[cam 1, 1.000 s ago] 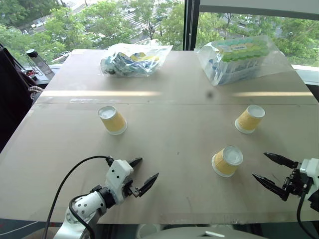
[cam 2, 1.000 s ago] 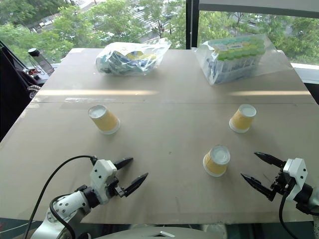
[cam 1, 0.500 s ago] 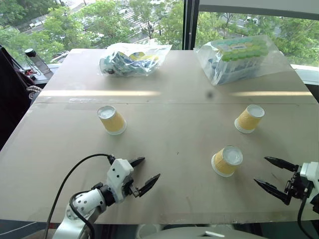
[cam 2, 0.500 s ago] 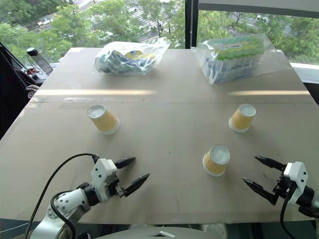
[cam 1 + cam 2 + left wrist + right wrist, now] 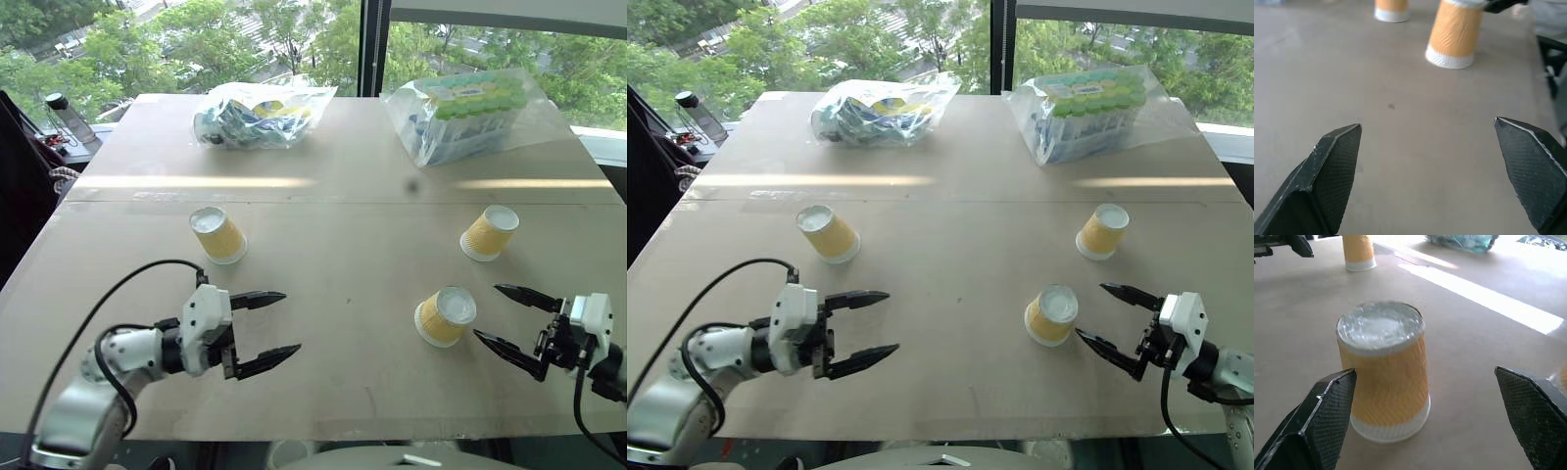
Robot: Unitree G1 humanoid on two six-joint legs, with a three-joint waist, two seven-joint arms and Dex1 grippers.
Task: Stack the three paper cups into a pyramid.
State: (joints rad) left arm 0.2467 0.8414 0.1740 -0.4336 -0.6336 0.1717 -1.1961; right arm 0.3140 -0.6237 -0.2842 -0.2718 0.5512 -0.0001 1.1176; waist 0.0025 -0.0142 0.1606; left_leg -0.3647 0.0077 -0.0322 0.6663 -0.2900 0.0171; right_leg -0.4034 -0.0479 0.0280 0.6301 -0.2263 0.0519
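Observation:
The nearest paper cup [image 5: 446, 316] stands free and is narrower than my right gripper's open fingers facing it, so I keep moving in until they are around the cup's body [image 5: 437, 322].
Three yellow-orange paper cups stand upside down and apart on the table: one at the left [image 5: 218, 234], one at the near right [image 5: 446, 315], one at the far right [image 5: 489, 232]. My left gripper [image 5: 291, 321] hovers open near the front left, pointing right across the table toward the near-right cup [image 5: 1454, 34], well short of it. My right gripper [image 5: 487, 311] is open just right of that cup, its fingers aimed at it without touching. In the right wrist view the cup [image 5: 1383, 369] stands just beyond the open fingertips [image 5: 1334, 396].
Two clear plastic bags of packaged goods lie at the back, one left [image 5: 263, 115] and one right [image 5: 468, 113]. A bottle [image 5: 67, 119] stands past the back left corner. The table's front edge [image 5: 323, 431] runs just below both grippers.
My left gripper has risen and swung to point right. My right gripper has moved left, closer to the near-right cup. The cups have not moved.

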